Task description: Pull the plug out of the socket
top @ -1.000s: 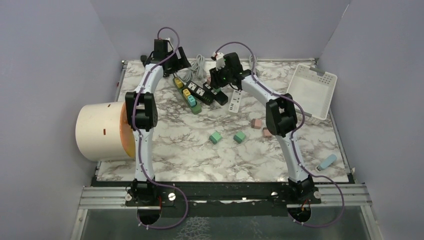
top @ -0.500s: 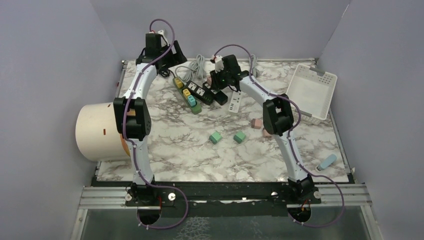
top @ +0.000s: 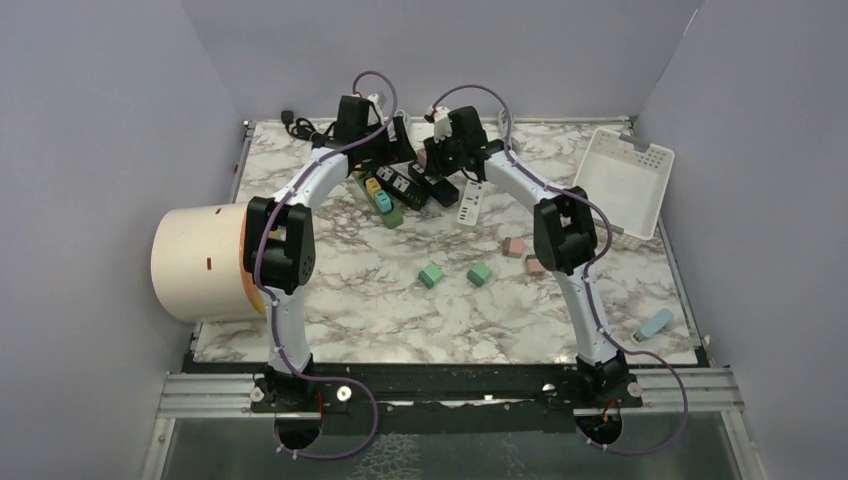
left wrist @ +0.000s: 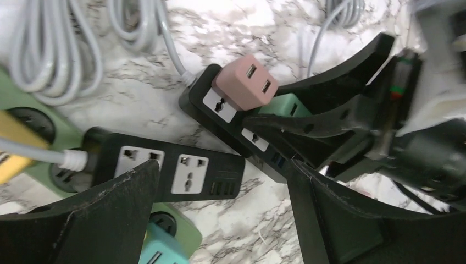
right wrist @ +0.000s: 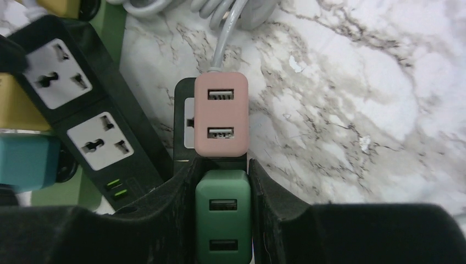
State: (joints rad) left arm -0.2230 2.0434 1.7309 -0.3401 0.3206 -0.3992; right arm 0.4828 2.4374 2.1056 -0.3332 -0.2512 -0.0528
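Note:
My left gripper should hold the strip's cable end while my right gripper pulls the green plug off, because the black socket strip under it lies loose.
A dark green USB plug sits in a black power strip, just in front of a pink plug in the same strip. My right gripper is shut on the green plug, one finger pressed to each side. The gripper hides the plug in the top view. My left gripper is open and empty, hovering over a second black strip to the left. In the left wrist view the pink plug and part of the green plug show beside the right gripper's fingers.
A green strip with yellow and teal plugs and a white strip lie beside the black ones. Grey cable coils lie behind. A white basket stands at right, a cream cylinder at left, small cubes mid-table.
My left arm has swung from the back left corner to the right and now hangs over the power strips beside the right gripper. The right gripper has barely moved.

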